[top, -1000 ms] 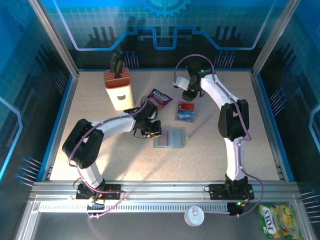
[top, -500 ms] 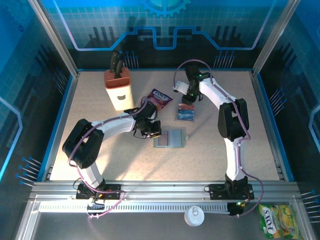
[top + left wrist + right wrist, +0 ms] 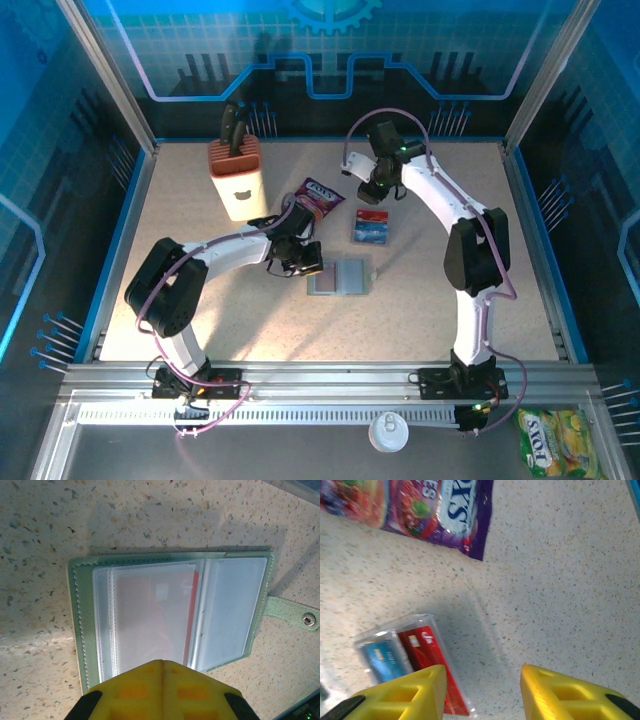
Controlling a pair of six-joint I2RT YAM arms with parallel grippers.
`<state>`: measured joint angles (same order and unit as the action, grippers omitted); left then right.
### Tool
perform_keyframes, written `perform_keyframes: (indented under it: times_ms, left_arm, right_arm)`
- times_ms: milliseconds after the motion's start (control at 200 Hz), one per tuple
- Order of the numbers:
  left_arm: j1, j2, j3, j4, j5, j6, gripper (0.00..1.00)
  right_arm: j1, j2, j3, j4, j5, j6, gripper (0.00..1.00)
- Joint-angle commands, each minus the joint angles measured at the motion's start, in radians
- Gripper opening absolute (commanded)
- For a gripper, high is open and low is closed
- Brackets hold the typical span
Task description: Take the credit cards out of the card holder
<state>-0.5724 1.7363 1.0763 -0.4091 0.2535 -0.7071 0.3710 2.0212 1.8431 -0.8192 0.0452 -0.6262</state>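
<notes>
A clear sleeve (image 3: 150, 615) is on top of the red card, so my left gripper should hold the card holder's grey-green edge (image 3: 84, 640) while my right gripper folds back the sleeve.
The grey-green card holder (image 3: 340, 277) lies open mid-table. In the left wrist view the card holder (image 3: 80, 630) shows clear sleeves, with a red card (image 3: 192, 610) inside one. My left gripper (image 3: 162, 664) is shut, its tips over the holder's near edge with nothing visibly between them; from above the left gripper (image 3: 302, 260) sits at the holder's left side. A loose red card (image 3: 427, 665) and a blue card (image 3: 382, 657) lie side by side under a clear cover. My right gripper (image 3: 481, 677) hangs open just beside them. The yellow-orange card is hidden.
A pink-purple snack packet (image 3: 318, 195) lies behind the loose cards. A knife block (image 3: 236, 175) stands at the back left. The table is ringed by a blue rim (image 3: 527, 230). A white lid (image 3: 388, 432) and a yellow packet (image 3: 550, 440) lie off the table in front.
The right arm's elbow has swung out to the right, and its gripper has shifted slightly behind the loose cards. The left arm and the card holder have not moved.
</notes>
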Motion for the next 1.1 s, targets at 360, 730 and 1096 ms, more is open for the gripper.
perform_keyframes:
  times_ms: [360,730,1096]
  left_arm:
    - [0.007,-0.092,-0.101,0.094,-0.03,0.007,0.19]
    - [0.007,-0.157,-0.187,0.158,-0.037,0.011,0.4]
    - [0.022,-0.119,-0.236,0.216,-0.039,-0.088,0.29]
  right_arm:
    - [0.11,-0.286,-0.417,0.233,-0.219,0.622,0.4]
    - [0.139,-0.356,-0.705,0.519,-0.421,1.081,0.3]
    - [0.174,-0.347,-0.827,0.635,-0.477,1.262,0.25]
